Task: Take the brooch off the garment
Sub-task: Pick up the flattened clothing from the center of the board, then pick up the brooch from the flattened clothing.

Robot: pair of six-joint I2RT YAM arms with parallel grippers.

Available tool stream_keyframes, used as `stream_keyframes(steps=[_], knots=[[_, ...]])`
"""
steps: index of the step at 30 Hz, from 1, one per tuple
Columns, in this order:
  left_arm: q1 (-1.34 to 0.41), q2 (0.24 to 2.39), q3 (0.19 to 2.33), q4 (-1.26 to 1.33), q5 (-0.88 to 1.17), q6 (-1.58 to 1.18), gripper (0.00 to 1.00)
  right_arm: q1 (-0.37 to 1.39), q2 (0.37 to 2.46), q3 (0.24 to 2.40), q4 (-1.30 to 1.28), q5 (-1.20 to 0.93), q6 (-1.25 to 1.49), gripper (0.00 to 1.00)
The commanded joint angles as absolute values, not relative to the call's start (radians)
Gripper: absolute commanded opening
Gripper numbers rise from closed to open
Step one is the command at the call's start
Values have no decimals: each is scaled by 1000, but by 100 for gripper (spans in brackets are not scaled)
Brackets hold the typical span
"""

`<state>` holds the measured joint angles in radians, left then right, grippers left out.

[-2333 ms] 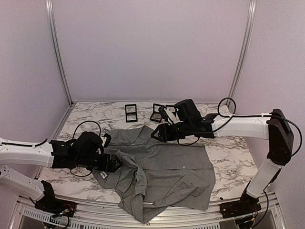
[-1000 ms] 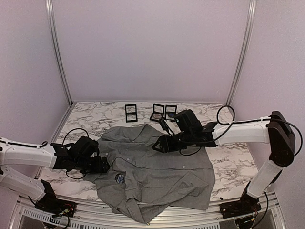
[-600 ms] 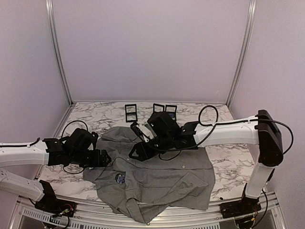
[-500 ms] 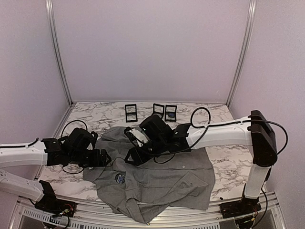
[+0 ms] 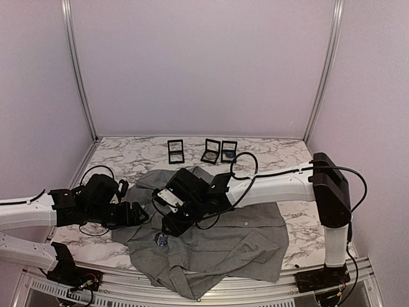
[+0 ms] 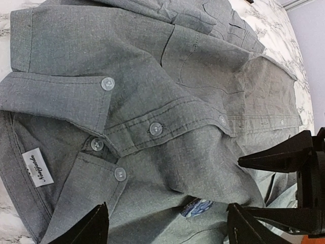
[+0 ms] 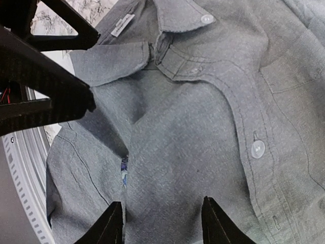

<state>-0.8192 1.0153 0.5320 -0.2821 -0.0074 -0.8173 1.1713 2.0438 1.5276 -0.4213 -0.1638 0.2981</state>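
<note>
The brooch (image 6: 197, 207) is half covered by a fold of the shirt, so my right gripper should hold the fold up (image 7: 162, 208) while my left gripper reaches for the brooch.
The garment (image 5: 223, 233) is a grey button-up shirt spread over the marble table, with its collar and white neck label (image 6: 37, 168) at the left. The brooch (image 5: 161, 240), a small blue-and-white disc, sits on the wearer's right chest and peeks out from under a fold of cloth (image 6: 197, 207) (image 7: 123, 170). My left gripper (image 5: 138, 213) hovers open over the collar (image 6: 170, 226), holding nothing. My right gripper (image 5: 171, 224) hangs open just above the shirt (image 7: 161, 203), with the brooch a little to the left of its left finger. Both right fingers show in the left wrist view.
Three small black-framed boxes (image 5: 175, 151) (image 5: 210, 151) (image 5: 229, 150) stand at the back of the table (image 5: 307, 211). Metal frame posts rise at both back corners. One of the shirt's sleeves lies near the table's front edge (image 5: 192, 291).
My right arm has swung left across the shirt and now hovers right by the brooch, its jaws slightly wider. My left gripper has stayed open and drawn back a little to the left.
</note>
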Motion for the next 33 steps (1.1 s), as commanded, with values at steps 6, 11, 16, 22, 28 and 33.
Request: stream_keyframes(steps=[6, 11, 16, 22, 28, 33], knots=[[-857, 1000, 528, -323, 104, -883, 82, 1183, 2099, 1566, -466, -215, 278, 35], [-881, 1015, 551, -329, 132, -908, 76, 1158, 2076, 1518, -389, -284, 335, 0], [-891, 1053, 568, -286, 163, -936, 67, 1105, 2022, 1454, -289, -377, 394, 0], [-894, 1105, 591, -233, 176, -951, 64, 1051, 1965, 1399, -171, -462, 479, 0], [-894, 1151, 624, -162, 176, -967, 63, 1027, 1932, 1386, -97, -496, 539, 0], [-892, 1170, 623, -104, 166, -1000, 63, 1015, 1909, 1379, -37, -516, 582, 0]])
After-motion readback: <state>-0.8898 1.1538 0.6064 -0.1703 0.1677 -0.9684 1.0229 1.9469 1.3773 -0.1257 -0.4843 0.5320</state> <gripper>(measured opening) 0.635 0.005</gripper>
